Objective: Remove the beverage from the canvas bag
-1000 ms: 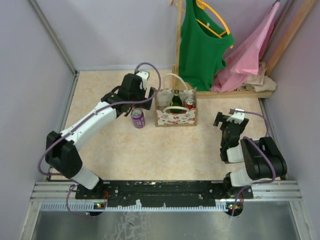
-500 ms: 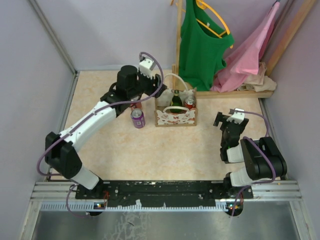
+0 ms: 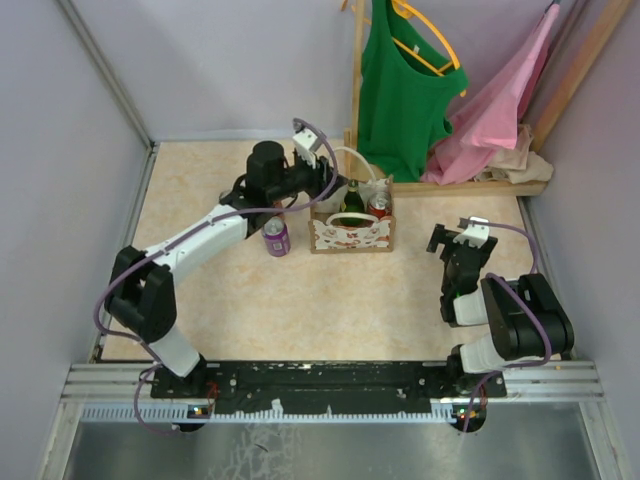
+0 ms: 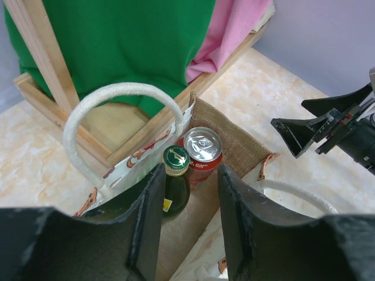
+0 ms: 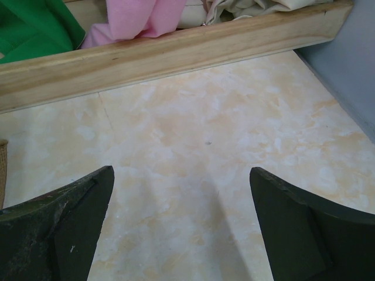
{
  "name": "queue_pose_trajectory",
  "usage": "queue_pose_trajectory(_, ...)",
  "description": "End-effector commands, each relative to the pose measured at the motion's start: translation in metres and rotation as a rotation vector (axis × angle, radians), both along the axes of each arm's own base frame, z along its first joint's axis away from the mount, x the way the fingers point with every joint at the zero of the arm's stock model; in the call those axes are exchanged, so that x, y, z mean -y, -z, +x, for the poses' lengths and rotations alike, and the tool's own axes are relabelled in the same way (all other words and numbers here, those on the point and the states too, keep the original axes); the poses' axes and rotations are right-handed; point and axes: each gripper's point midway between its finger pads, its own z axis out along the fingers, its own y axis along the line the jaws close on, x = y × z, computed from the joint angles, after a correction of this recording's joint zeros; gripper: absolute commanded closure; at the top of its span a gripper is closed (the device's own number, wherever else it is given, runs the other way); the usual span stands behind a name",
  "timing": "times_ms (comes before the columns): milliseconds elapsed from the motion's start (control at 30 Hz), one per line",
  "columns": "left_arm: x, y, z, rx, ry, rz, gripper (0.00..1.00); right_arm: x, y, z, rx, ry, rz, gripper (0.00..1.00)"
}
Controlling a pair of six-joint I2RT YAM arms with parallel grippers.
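Observation:
The green bottle (image 4: 176,196) stands in the bag under my left gripper's narrow, empty fingers. I should spread them wider and bring them down around the bottle's cap (image 4: 176,157).
The canvas bag (image 3: 352,233) stands on the table at centre back, cream with red floral sides and white loop handles (image 4: 117,93). Inside it stand a green glass bottle (image 3: 352,198) (image 4: 174,190) with a green cap and a red can (image 3: 379,207) (image 4: 203,153). My left gripper (image 3: 325,185) (image 4: 190,175) hovers above the bag's left rim, its jaws a narrow gap apart with nothing between them. The bottle and can lie below and beyond the fingertips. My right gripper (image 3: 447,238) (image 5: 181,175) rests open over bare table, right of the bag.
A purple can (image 3: 276,237) stands on the table just left of the bag, under my left arm. A wooden rack (image 3: 470,187) (image 5: 176,55) behind the bag holds a green shirt (image 3: 400,90) and pink cloth (image 3: 500,110). Grey walls close in on three sides.
My left arm has swung right, from above the purple can to over the bag's left rim. Its jaws have narrowed a lot. The right arm has not moved.

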Motion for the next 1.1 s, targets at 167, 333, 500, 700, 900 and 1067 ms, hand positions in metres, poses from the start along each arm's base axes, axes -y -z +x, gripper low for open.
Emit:
queue_pose_trajectory(167,0.018,0.022,0.011,0.096,0.068,-0.004,0.43,0.001,-0.021,0.008,0.074,0.005,0.005,0.01)
queue_pose_trajectory(333,0.019,0.030,0.013,0.144,0.080,0.008,0.41,0.001,-0.020,0.008,0.072,0.005,0.004,0.01)
queue_pose_trajectory(500,0.024,0.038,0.016,0.161,0.096,0.010,0.40,0.001,-0.021,0.008,0.074,0.005,0.005,0.01)
queue_pose_trajectory(700,0.031,0.048,0.019,0.186,0.123,-0.001,0.42,0.001,-0.020,0.008,0.073,0.005,0.005,0.01)
queue_pose_trajectory(900,0.037,0.056,0.017,0.205,0.161,-0.019,0.48,0.001,-0.021,0.008,0.074,0.005,0.005,0.01)
queue_pose_trajectory(1067,0.038,0.062,0.018,0.209,0.164,-0.025,0.51,0.001,-0.021,0.008,0.074,0.005,0.005,0.01)
